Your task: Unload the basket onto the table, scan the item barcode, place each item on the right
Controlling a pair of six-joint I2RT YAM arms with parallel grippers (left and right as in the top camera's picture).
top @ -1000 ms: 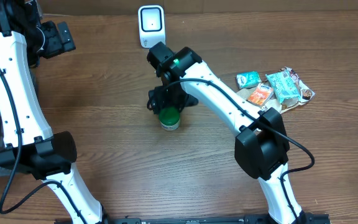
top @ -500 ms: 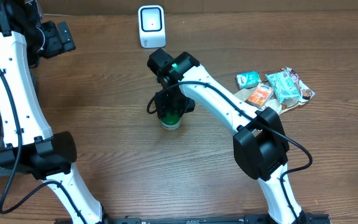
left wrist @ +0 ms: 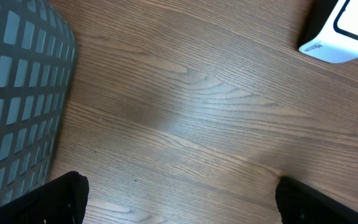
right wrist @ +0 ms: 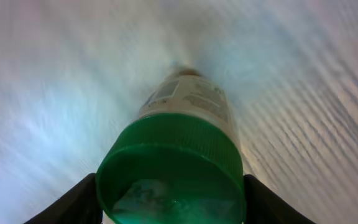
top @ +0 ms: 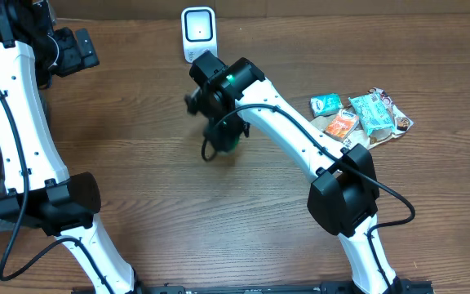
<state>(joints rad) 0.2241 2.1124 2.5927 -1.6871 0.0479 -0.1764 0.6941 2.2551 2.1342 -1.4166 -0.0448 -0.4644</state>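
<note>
The label's text side points ahead and the barcode is hidden, so next my right gripper stands the bottle down and regrips the green cap turned before scanning.
The item is a small bottle with a green cap and a printed white label. My right gripper is shut on the cap, one black finger on each side. From overhead the bottle hangs blurred under the right gripper, just in front of the white barcode scanner. The table behind the bottle is smeared by motion in the right wrist view. My left gripper is open over bare wood at the far left, with the scanner at the top right of its view.
Several snack packets lie at the right of the table. A grey mesh basket stands at the left edge, close to the left arm. The right arm stretches diagonally across the middle.
The right gripper was already over the standing bottle, closed on its green cap and lifted it a little. The left arm stayed still.
</note>
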